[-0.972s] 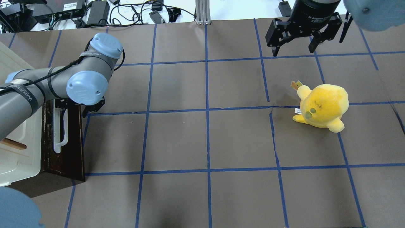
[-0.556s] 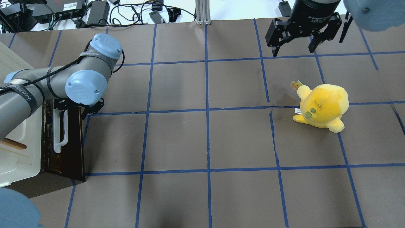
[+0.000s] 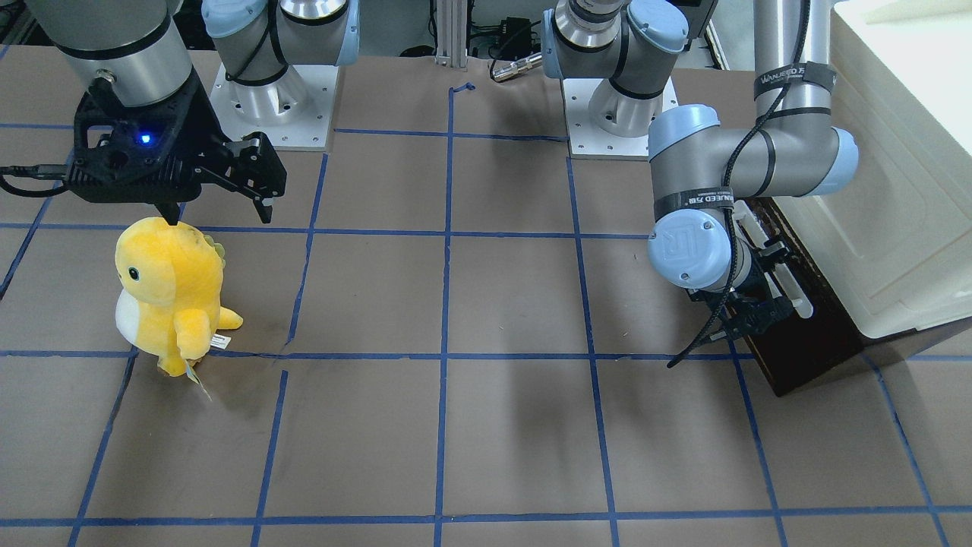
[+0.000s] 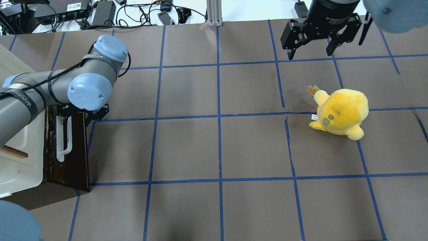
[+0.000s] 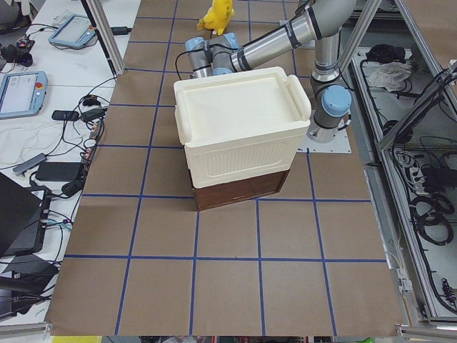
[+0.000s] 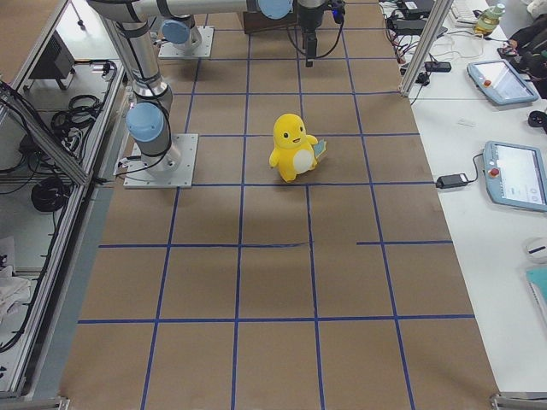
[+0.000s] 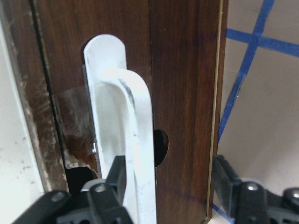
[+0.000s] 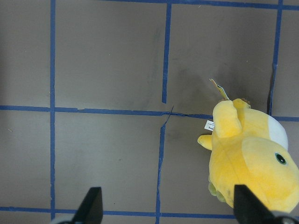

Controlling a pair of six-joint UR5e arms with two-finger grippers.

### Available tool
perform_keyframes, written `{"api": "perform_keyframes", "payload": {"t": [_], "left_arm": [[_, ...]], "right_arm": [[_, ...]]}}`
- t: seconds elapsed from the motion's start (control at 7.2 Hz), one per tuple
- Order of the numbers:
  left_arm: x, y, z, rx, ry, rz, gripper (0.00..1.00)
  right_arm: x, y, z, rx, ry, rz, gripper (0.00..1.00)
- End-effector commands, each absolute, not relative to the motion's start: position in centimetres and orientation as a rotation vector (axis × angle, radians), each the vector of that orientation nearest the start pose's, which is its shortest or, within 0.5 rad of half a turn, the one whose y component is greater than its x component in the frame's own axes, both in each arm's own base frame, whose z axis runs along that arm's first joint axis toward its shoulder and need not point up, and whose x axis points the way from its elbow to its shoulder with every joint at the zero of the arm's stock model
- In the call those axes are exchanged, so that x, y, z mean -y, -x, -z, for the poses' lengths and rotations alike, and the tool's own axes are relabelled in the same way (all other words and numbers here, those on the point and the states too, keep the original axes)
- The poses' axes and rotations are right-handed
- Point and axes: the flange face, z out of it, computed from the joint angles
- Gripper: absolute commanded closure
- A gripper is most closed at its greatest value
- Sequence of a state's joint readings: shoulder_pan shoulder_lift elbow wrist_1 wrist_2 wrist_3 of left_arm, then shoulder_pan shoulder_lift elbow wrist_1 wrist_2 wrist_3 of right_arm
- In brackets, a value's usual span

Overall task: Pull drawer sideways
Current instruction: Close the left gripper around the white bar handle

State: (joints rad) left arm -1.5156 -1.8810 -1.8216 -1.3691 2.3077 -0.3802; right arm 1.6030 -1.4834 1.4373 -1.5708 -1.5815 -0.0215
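Note:
The drawer's front [image 3: 802, 351] has a thin, even dark gap [image 7: 46, 77] between it and the cabinet frame, so the drawer's front will slide sideways freely across the cabinet when I pull the drawer's handle.
The dark brown drawer [image 4: 75, 154] sits at the bottom of the cream-white cabinet [image 4: 16, 160] at the table's left edge, its front closed against the cabinet. Its white bar handle [image 4: 63, 140] runs along the front. My left gripper [image 4: 82, 113] is open at the handle's far end. In the left wrist view the handle [image 7: 135, 116] passes between the open jaws, close to one finger [image 7: 117, 177], in front of the drawer [image 7: 182, 70]. The front view shows the gripper [image 3: 748, 304] at the handle [image 3: 790, 292]. My right gripper [image 4: 311, 50] is open and empty, high at the far right.
A yellow plush toy [image 4: 341, 112] stands at the right of the table, just below the right gripper [image 3: 220, 213]; it also shows in the right wrist view [image 8: 252, 154]. Cables and power bricks [image 4: 100, 13] lie beyond the far edge.
My left arm has shifted slightly to the left, bringing the gripper a little closer over the handle's end. The drawer, the right arm and the plush have not moved.

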Motion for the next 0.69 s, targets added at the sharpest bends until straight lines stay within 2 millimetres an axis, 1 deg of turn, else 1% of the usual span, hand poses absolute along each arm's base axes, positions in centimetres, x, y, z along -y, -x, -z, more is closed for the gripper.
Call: {"api": "perform_keyframes", "payload": {"t": [0.0,0.14,0.28,0.42,0.56], "left_arm": [[53.2,3.6,-25.3,-2.325,0.341,-0.282,0.43],[53.1,3.5,-25.3,-2.324,0.343,-0.287,0.43],[53.0,2.7,-25.3,-2.322,0.353,-0.307,0.43],[53.0,2.5,-25.3,-2.322,0.359,-0.308,0.44],[53.0,2.5,-25.3,-2.323,0.361,-0.308,0.51]], "right_arm": [[52.9,-14.9,-50.9,-3.149,0.084,0.073,0.0],[52.9,-14.9,-50.9,-3.149,0.084,0.073,0.0],[52.9,-14.9,-50.9,-3.149,0.084,0.073,0.0],[52.9,-14.9,-50.9,-3.149,0.084,0.073,0.0],[52.9,-14.9,-50.9,-3.149,0.084,0.073,0.0]]}}
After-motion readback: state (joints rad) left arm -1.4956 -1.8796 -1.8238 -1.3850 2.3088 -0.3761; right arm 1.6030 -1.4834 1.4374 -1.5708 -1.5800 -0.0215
